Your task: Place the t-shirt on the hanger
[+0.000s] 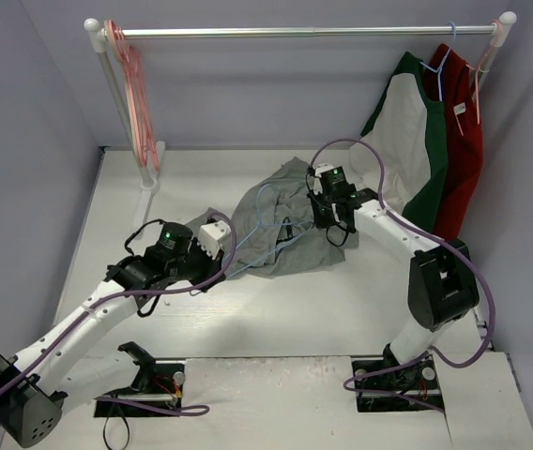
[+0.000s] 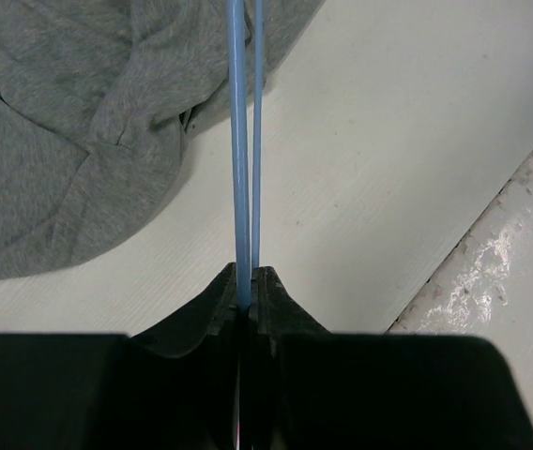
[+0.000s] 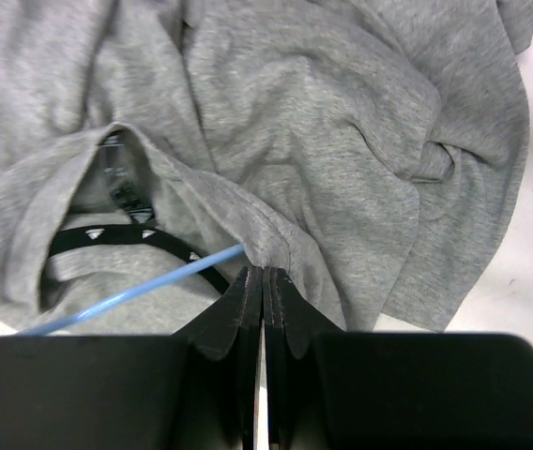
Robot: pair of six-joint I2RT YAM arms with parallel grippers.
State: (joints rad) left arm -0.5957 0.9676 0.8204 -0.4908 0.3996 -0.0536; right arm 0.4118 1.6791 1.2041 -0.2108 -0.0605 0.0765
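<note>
The hanger's wire goes into the t-shirt's neck opening [image 3: 233, 251]. I carry on drawing the neckband over the hanger with my right gripper until it reaches the hook's base.
The grey t-shirt [image 1: 290, 211] lies crumpled on the table between my two grippers. The light-blue wire hanger [image 1: 265, 211] lies partly across and inside it. My left gripper [image 1: 218, 234] is at the shirt's left edge. In the left wrist view it [image 2: 245, 279] is shut on the hanger [image 2: 238, 112], whose two wires run straight away past the shirt [image 2: 60, 141]. My right gripper [image 1: 327, 220] is over the shirt's right part. In the right wrist view it [image 3: 264, 272] is shut at the neckband of the shirt [image 3: 342, 122], and one hanger wire [image 3: 135, 292] passes into the neck opening.
A clothes rail [image 1: 295, 31] spans the back on a white post [image 1: 121, 103], with pink hangers [image 1: 135, 75] at its left end. A white-and-green shirt [image 1: 407, 131] and a red garment [image 1: 464, 141] hang at the right. Purple cables loop over both arms.
</note>
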